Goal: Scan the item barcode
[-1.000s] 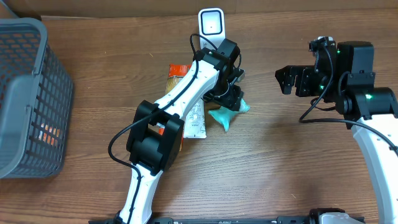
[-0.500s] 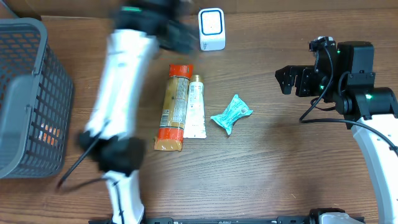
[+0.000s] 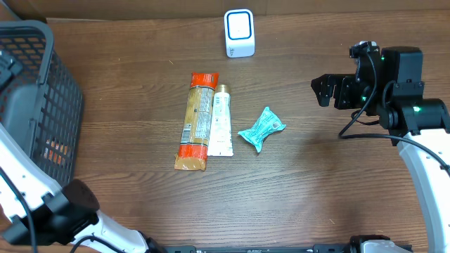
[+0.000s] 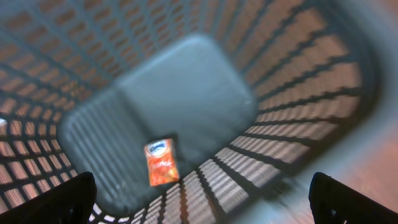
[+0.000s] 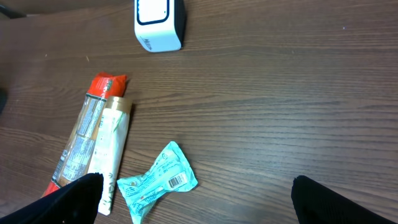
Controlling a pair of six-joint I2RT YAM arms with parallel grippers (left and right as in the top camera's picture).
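The orange packet [image 4: 162, 163] is by itself on the basket's bottom [image 4: 118, 158], with its narrow way in line with my fingers. My left gripper should keep going down until my fingers are on both sides of the packet.
A teal packet [image 3: 261, 128] lies on the table near its middle, and the right wrist view shows this teal packet [image 5: 157, 182] with its barcode facing up. The white scanner [image 3: 240, 33] stands at the back; in the right wrist view the scanner [image 5: 159, 23] is at the top. My right gripper [image 3: 323, 91] hovers open and empty to the right of the packet, and in its own view the right gripper [image 5: 205, 205] has nothing between its fingers. My left gripper [image 4: 202, 205] is open and empty over the grey basket [image 4: 298, 81], looking down into it.
A long orange-and-tan pack [image 3: 195, 121] and a white tube [image 3: 221, 121] lie side by side left of the teal packet. The grey basket [image 3: 42, 42] stands at the table's left edge, with an orange packet [image 4: 160, 163] on its floor.
My left arm has swung from the teal packet at the table's middle to the far left, over the basket, and its jaws have opened wider. The teal packet stays on the table. The right arm is still.
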